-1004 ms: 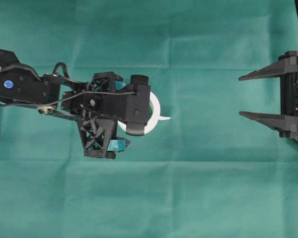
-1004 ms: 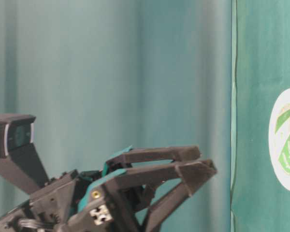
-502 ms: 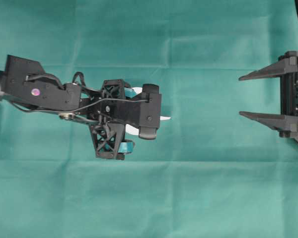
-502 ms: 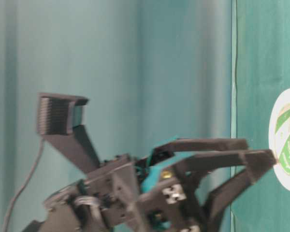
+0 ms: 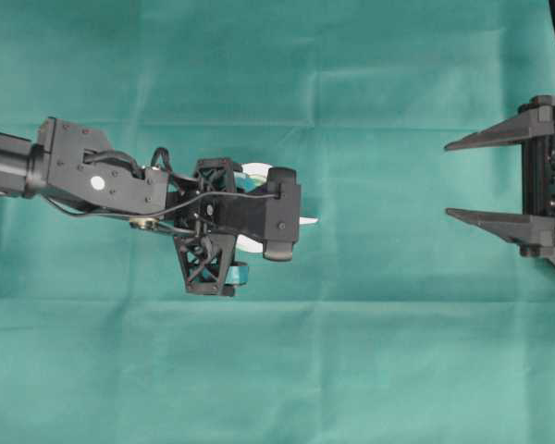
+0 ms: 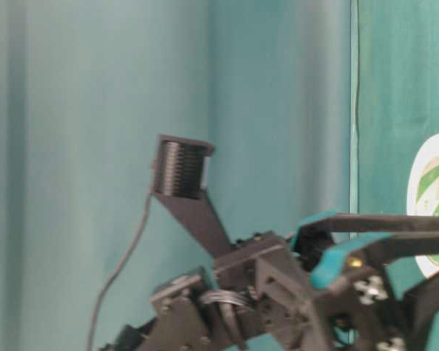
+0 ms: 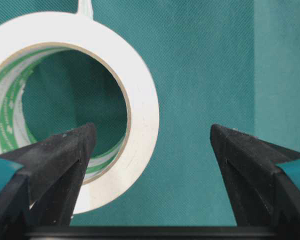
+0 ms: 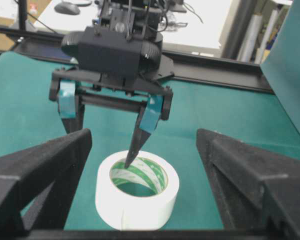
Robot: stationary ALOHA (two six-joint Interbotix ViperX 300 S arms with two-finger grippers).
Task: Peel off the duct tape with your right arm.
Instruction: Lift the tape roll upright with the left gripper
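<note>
My gripper will pull the duct tape (image 5: 250,244), and it should come off in a long unbroken piece, because the loose tape end (image 5: 308,221) sticks out past the roll's rim.
The duct tape (image 8: 137,200) is a white roll with a green-striped core, lying flat on the green cloth. In the overhead view my left arm covers it, so only its rim (image 5: 254,170) and the loose strip end (image 5: 307,221) show. My left gripper (image 7: 151,129) hangs open over the roll. One teal-taped finger (image 8: 135,150) dips into the core hole and the other finger (image 8: 72,122) stands outside the roll, so they straddle its wall. The right arm's gripper (image 5: 447,178) waits open at the right edge, pointing at the roll with nothing in it.
Green cloth (image 5: 370,351) covers the whole table, with faint fold lines. A green backdrop (image 6: 132,88) rises behind it. Past the far table edge run a black frame rail (image 8: 215,75) and a desk with clutter.
My left arm has reached further right and come down over the roll, and one finger now dips into the core hole. The right gripper has not moved.
</note>
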